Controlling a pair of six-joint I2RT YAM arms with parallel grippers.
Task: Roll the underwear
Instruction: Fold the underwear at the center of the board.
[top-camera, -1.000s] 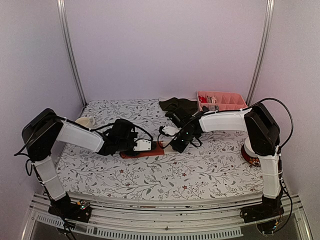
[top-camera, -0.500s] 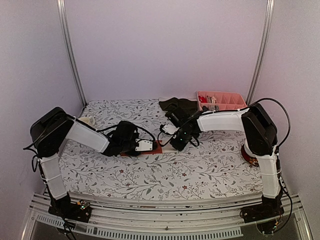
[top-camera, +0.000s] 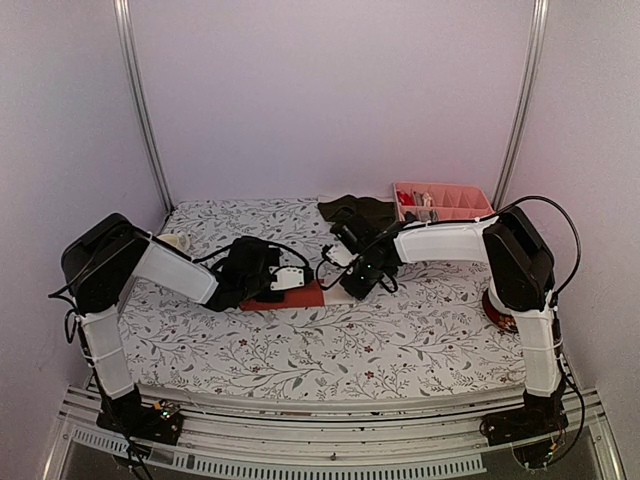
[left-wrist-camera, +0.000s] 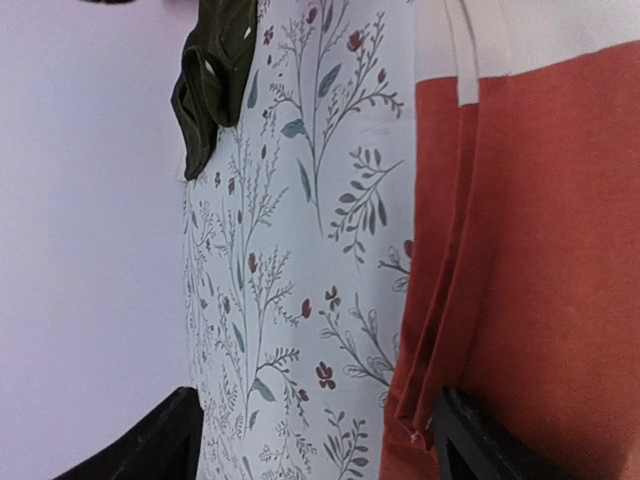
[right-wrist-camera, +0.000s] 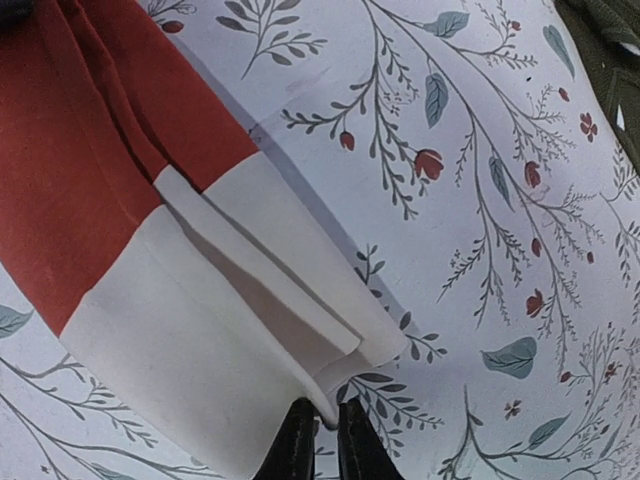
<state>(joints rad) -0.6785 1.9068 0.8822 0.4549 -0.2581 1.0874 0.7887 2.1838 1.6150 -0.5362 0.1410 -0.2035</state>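
The folded underwear (top-camera: 310, 297) lies crosswise between the robot's arms, so the right gripper should free the underwear's waistband and the left gripper should swing the red end (top-camera: 252, 304) toward the robot before the rolling starts.
The rust-red underwear (top-camera: 300, 296) with a white waistband (right-wrist-camera: 200, 330) lies folded flat on the floral cloth between both arms. My left gripper (top-camera: 283, 284) hovers at its left end, open wide; in the left wrist view one black fingertip (left-wrist-camera: 480, 445) rests over the red cloth (left-wrist-camera: 540, 250) and the folded edge lies between the jaws (left-wrist-camera: 315, 430). My right gripper (top-camera: 349, 279) is pinched on the waistband's corner, fingers (right-wrist-camera: 320, 440) nearly together with the white edge between them. A dark olive underwear (top-camera: 357, 210) lies bunched at the back.
A pink divided tray (top-camera: 470, 211) holding small items stands at the back right. A whitish item (top-camera: 172, 242) sits behind my left arm. A red and white round object (top-camera: 497, 308) lies by the right arm's base. Purple walls enclose the table.
My left gripper has opened and let go of the red cloth, lifting slightly toward the back. My right gripper has edged left while keeping hold of the waistband corner.
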